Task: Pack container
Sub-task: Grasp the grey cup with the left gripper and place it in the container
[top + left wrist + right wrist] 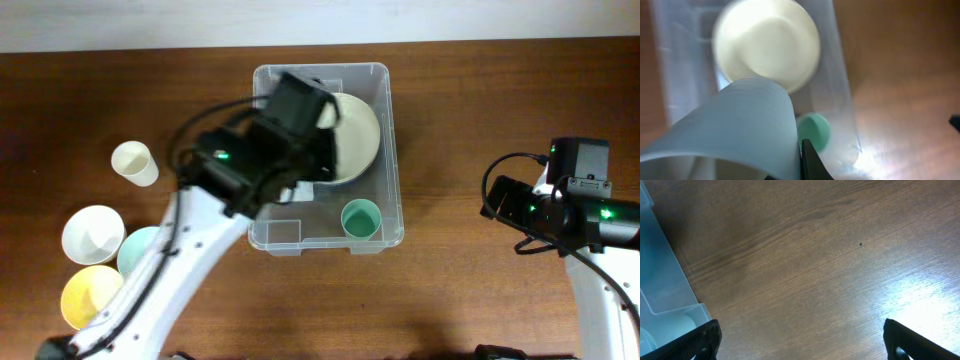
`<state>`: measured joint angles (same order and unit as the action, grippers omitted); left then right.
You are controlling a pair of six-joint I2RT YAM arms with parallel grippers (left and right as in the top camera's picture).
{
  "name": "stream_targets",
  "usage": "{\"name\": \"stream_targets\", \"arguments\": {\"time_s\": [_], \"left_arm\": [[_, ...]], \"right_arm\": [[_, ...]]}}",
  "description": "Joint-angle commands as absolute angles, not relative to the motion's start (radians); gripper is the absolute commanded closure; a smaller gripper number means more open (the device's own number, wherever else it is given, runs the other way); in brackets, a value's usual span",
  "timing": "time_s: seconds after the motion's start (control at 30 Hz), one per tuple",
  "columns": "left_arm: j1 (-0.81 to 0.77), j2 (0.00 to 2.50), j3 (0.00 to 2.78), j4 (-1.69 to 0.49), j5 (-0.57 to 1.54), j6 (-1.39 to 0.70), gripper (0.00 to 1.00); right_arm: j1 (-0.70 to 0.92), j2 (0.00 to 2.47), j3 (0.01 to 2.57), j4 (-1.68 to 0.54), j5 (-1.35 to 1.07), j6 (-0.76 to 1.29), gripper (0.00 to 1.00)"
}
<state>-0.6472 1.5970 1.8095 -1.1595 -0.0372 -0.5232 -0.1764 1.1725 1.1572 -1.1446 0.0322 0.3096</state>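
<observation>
My left gripper should carry on going toward the green cup's opening (361, 218) and let go inside it, because the grey cup (750, 115) hangs base-down and that opening is open.
The clear plastic container (392, 150) stands mid-table. Inside it are a cream bowl (355, 135) and a green cup (360, 218). My left gripper (300, 150) hovers over the container's left half. In the left wrist view it (801, 157) is shut on the rim of a grey cup (740, 125), above the cream bowl (767, 42) and the green cup (815, 130). My right gripper (500, 200) is open and empty over bare table right of the container; its wrist view (800, 350) shows the container's corner (660, 280) at the left.
On the table left of the container are a cream cup (133, 162), a white bowl (92, 234), a pale teal bowl (140, 250) and a yellow bowl (90, 295). The wooden table (480, 90) extends right of the container.
</observation>
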Motion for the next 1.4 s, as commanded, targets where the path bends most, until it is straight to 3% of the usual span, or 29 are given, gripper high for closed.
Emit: {"name": "stream_targets", "arguments": {"time_s": [0.0, 0.2, 0.43, 0.57, 0.6, 0.63, 0.67, 0.73, 0.87, 1.1, 1.37], "left_arm": [[-0.736, 1.671, 1.807, -1.156, -0.016, -0.561, 1.0], [-0.801, 1.853, 1.807, -1.156, 0.146, -0.56, 1.0], [-0.801, 1.918, 1.807, -1.164, 0.168, -0.56, 0.99], [-0.801, 1.918, 1.807, -1.164, 0.17, -0.56, 0.92], [-0.801, 1.918, 1.807, -1.164, 0.17, -0.56, 0.78], [-0.801, 1.918, 1.807, -1.164, 0.17, -0.56, 0.55], [-0.801, 1.918, 1.807, -1.165, 0.17, -0.56, 0.46], [-0.801, 1.918, 1.807, -1.166, 0.169, -0.559, 0.37], [-0.758, 1.902, 1.823, -1.195, 0.11, -0.545, 0.33], [-0.394, 1.745, 1.9, -1.349, -0.175, -0.545, 0.19], [0.163, 1.784, 1.899, -1.319, -0.125, -0.387, 0.16]], "right_arm": [[-0.184, 1.173, 1.153, -1.146, 0.03, 0.304, 0.01], [-0.184, 1.173, 1.153, -1.148, 0.03, 0.304, 0.01], [-0.184, 1.173, 1.153, -1.148, 0.03, 0.304, 0.01], [-0.184, 1.173, 1.153, -1.148, 0.03, 0.304, 0.01], [-0.184, 1.173, 1.153, -1.148, 0.03, 0.304, 0.01], [-0.184, 1.173, 1.153, -1.148, 0.03, 0.304, 0.01], [-0.184, 1.173, 1.153, -1.148, 0.03, 0.304, 0.01], [-0.184, 1.173, 1.153, -1.148, 0.03, 0.304, 0.01], [-0.184, 1.173, 1.153, -1.148, 0.03, 0.304, 0.01], [-0.184, 1.173, 1.153, -1.147, 0.03, 0.304, 0.01], [-0.184, 1.173, 1.153, -1.148, 0.03, 0.304, 0.01]]}}
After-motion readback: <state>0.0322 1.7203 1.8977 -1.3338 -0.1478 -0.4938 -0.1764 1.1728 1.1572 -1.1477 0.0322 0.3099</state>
